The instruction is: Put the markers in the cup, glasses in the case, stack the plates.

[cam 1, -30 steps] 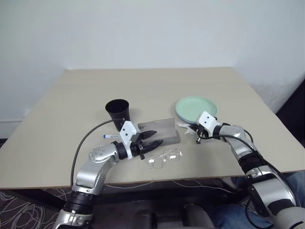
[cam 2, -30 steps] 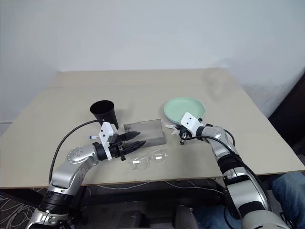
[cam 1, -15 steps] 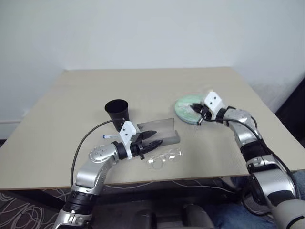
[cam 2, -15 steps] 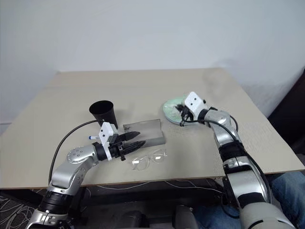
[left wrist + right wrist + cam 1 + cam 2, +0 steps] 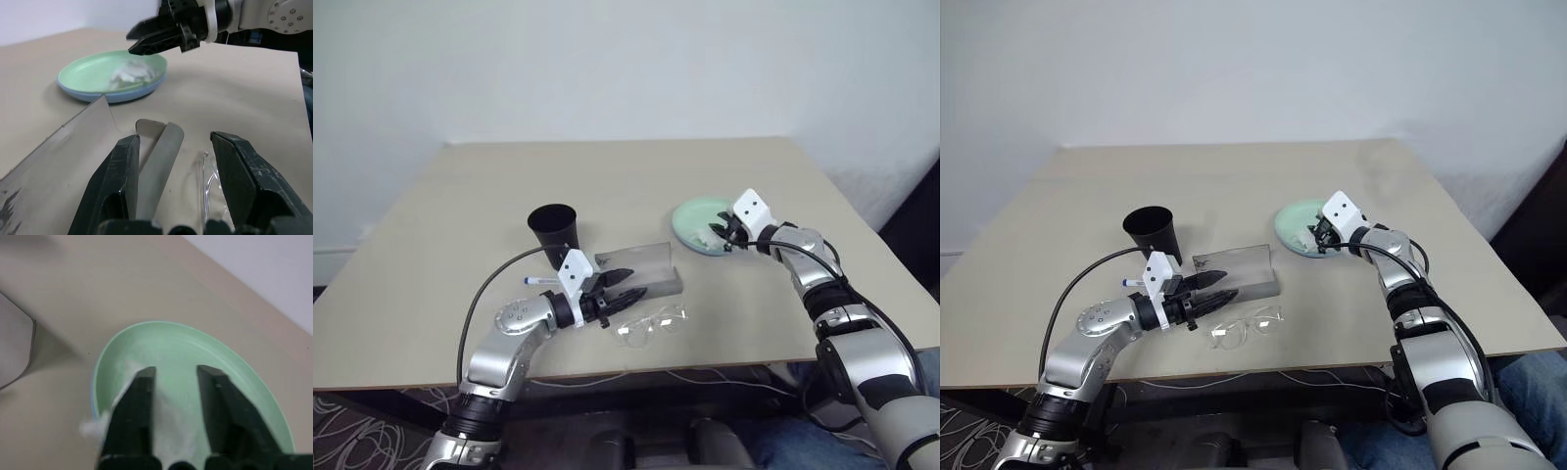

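The clear glasses point(image 5: 651, 326) will stay thin and fit lengthwise when I carry them into the case, because the straight arm point(image 5: 205, 188) is folded along the lenses.
The mint green plate point(image 5: 697, 217) lies on the light blue plate point(image 5: 93, 95) at the right of the table, with a crumpled white tissue point(image 5: 129, 73) lying in it. My right gripper point(image 5: 720, 235) hovers open just above the tissue. The grey case point(image 5: 646, 264) stands open in the middle. My left gripper point(image 5: 638, 283) is open at the case's near end, with an edge of the case between its fingers. The clear glasses point(image 5: 651, 323) lie on the table just in front of the case. A white marker point(image 5: 540, 280) with a blue cap lies beside the black cup point(image 5: 555, 227).
The beige table point(image 5: 607, 176) stretches bare behind the cup and plates. A black cable runs along my left arm near the marker. The table's right edge is close to the plates.
My right gripper rose from the table in front of the plates with the tissue, moved over the green plate and opened; the tissue now lies in the plate. The left arm stayed still.
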Tool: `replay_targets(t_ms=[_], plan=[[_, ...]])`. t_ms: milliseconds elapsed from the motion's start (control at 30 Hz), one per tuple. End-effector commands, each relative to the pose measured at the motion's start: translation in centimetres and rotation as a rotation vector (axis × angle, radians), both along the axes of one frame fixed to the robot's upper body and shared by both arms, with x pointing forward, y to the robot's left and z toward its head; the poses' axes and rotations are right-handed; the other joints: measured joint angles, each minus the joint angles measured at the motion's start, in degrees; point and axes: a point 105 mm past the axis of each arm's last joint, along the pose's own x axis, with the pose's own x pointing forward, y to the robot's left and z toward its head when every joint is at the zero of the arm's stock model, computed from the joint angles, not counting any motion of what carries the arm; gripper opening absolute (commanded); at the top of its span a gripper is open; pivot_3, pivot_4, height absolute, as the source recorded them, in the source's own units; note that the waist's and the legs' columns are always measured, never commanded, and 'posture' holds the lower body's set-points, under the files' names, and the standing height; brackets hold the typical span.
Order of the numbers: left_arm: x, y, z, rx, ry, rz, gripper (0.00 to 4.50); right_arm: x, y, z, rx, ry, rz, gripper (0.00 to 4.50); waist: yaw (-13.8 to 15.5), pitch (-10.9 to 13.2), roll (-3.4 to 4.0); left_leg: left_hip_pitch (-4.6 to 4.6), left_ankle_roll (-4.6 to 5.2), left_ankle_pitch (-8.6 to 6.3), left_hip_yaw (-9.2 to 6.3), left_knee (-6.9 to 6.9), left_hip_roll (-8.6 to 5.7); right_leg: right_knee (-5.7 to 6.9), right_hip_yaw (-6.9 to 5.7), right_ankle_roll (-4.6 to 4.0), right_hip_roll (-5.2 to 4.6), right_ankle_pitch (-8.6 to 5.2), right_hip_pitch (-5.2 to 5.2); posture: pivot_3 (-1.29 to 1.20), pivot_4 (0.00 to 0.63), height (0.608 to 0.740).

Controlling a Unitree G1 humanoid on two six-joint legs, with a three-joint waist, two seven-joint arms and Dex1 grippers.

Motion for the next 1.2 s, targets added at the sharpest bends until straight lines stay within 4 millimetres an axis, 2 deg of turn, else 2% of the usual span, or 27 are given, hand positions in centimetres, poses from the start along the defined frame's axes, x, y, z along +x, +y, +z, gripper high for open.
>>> replay_targets(t_ms=[33, 167, 300, 433, 533, 667, 967, 1200], plan=[[0.1, 0.0, 1.5, -0.003, -0.06, -0.004, 2.39, 0.7, 0.1, 2.5, 0.016, -0.085, 0.0, 3.0, 0.01, 0.0, 0.0, 0.0, 0.0, 0.0, 0.0, 0.0, 0.0, 0.0, 0.0, 0.0, 0.0, 0.0, 0.0, 0.0, 0.0, 0.721], [0.1, 0.0, 1.5, 0.001, -0.058, -0.009, 2.39, 0.5, -0.2, 2.9, 0.045, -0.121, -0.009, 4.37, 0.0, 0.0, 0.0, -0.01, 0.0, 0.0, -0.01, 0.0, -0.01, -0.01, 0.0, 0.0, -0.01, 0.0, 0.0, 0.0, 0.0, 0.721], [0.2, 0.0, 1.6, 0.01, -0.06, -0.02, 2.39, -1.6, 0.2, 2.6, 0.142, -0.081, 0.127, 4.37, 0.08, -0.01, 0.0, -0.01, 0.0, 0.0, -0.04, 0.0, 0.0, -0.01, -0.02, 0.01, 0.0, -0.01, 0.01, 0.0, 0.0, 0.721], [0.4, 0.4, 1.8, 0.032, -0.058, -0.045, 2.39, -4.8, 0.5, 1.3, 0.209, 0.012, 0.266, 4.37, 0.14, 0.0, 0.01, 0.0, 0.02, 0.0, -0.04, 0.0, 0.0, -0.02, -0.02, 0.03, 0.0, 0.0, 0.05, 0.0, 0.0, 0.721], [0.5, 0.5, 2.1, 0.047, -0.051, -0.083, 2.39, -6.3, 0.4, 0.4, 0.245, 0.074, 0.299, 4.37, 0.11, 0.0, 0.01, 0.01, 0.04, 0.02, -0.01, 0.01, -0.02, -0.02, -0.01, 0.02, -0.03, 0.0, 0.05, 0.0, 0.0, 0.721], [0.1, 0.4, 2.3, 0.097, 0.005, -0.221, 2.39, -8.2, 0.3, -2.0, 0.253, 0.16, 0.32, 4.37, 0.01, 0.0, 0.01, 0.1, 0.01, 0.02, 0.06, 0.02, 0.0, -0.01, -0.02, 0.01, -0.04, 0.0, 0.07, 0.0, 0.0, 0.721], [-0.2, 0.6, 2.2, 0.227, 0.15, -0.478, 2.39, -8.2, 0.4, -2.9, 0.29, 0.146, 0.253, 4.37, 0.12, 0.01, 0.0, 0.15, -0.01, 0.02, 0.05, 0.02, 0.0, 0.04, -0.01, -0.01, -0.01, 0.0, 0.07, 0.0, 0.0, 0.721], [0.5, -0.5, 2.6, 0.279, 0.183, -0.596, 2.39, -8.6, 0.9, -3.3, 0.327, 0.13, 0.228, 4.37, 0.38, 0.01, -0.01, 0.01, 0.02, 0.02, 0.0, 0.01, -0.03, -0.03, -0.03, 0.02, -0.02, -0.01, 0.02, 0.0, 0.0, 0.721]])
